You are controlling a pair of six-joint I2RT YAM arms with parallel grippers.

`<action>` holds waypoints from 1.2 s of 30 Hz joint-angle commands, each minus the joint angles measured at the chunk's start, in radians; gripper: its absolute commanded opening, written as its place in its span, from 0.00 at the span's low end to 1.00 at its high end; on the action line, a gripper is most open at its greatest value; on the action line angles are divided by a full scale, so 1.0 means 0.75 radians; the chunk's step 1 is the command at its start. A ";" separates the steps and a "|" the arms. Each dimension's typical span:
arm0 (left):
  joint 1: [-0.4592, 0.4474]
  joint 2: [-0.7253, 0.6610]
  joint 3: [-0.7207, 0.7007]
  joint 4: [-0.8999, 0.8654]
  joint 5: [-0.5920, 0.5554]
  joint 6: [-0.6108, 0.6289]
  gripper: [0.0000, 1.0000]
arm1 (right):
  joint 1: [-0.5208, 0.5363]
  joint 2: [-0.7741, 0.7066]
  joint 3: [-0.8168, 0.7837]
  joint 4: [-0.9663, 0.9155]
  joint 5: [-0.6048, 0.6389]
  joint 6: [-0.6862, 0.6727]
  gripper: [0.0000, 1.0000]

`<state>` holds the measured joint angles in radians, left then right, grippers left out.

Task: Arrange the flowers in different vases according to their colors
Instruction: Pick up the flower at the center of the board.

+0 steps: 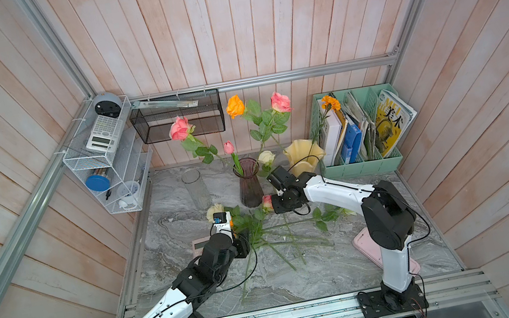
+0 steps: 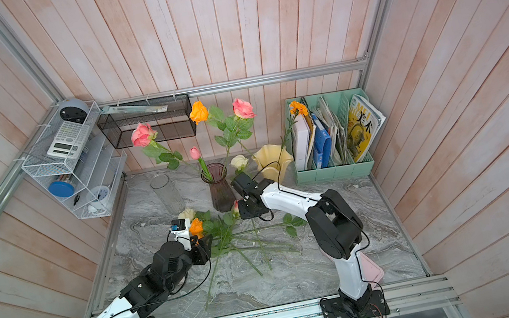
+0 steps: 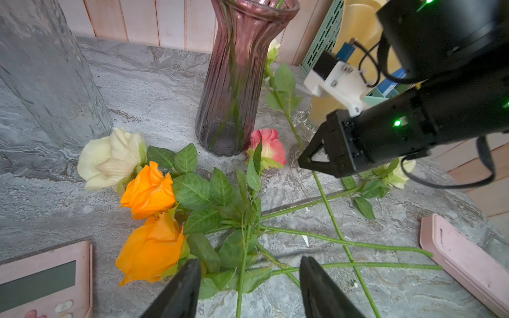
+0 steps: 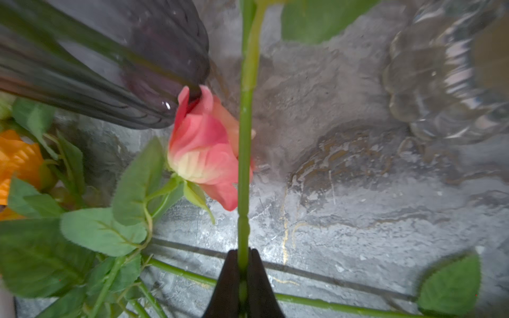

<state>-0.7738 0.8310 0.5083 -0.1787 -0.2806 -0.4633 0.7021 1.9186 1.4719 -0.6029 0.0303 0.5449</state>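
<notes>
Next, I lift the stem (image 3: pixel 329 209) upright with my right gripper and pass it to my left gripper, because the cream flower (image 1: pixel 265 157) is leaning low, away from the clear glass vase.
My right gripper (image 4: pixel 243 256) is shut on the green stem (image 4: pixel 245 154) of a cream flower (image 1: pixel 266 157), low beside the dark purple vase (image 1: pixel 248 182). A pink rose (image 4: pixel 203 154) lies just beside that stem. My left gripper (image 3: pixel 250 264) is open above the stems and leaves on the table, with nothing between its fingers. By it lie two orange roses (image 3: pixel 150 190) and a cream rose (image 3: pixel 110 159). Pink roses (image 1: pixel 180 128) stand in the purple vase. An orange flower (image 1: pixel 331 103) leans from the yellow vase (image 1: pixel 303 157). The clear glass vase (image 1: pixel 195 187) holds nothing.
A mint file holder (image 1: pixel 362 162) stands at the back right. A pink calculator (image 3: pixel 41 283) lies by my left gripper, and a pink tray (image 1: pixel 365 246) near the right arm's base. A white wire rack (image 1: pixel 107 163) and a black mesh basket (image 1: pixel 176 120) hang on the walls.
</notes>
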 commanded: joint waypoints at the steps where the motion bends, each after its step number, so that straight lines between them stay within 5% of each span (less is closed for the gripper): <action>1: -0.005 0.020 -0.006 0.054 0.026 0.023 0.62 | -0.023 -0.056 -0.041 -0.006 -0.036 -0.011 0.00; 22: -0.005 0.091 -0.007 0.103 0.067 0.027 0.62 | -0.159 0.011 0.124 0.118 -0.234 -0.039 0.00; 36: -0.004 0.126 -0.011 0.141 0.086 0.026 0.62 | -0.142 -0.044 0.014 0.196 -0.280 -0.024 0.00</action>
<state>-0.7738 0.9257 0.5083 -0.0952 -0.2321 -0.4561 0.5987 1.9125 1.5097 -0.4862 -0.1741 0.5220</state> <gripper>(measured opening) 0.619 0.102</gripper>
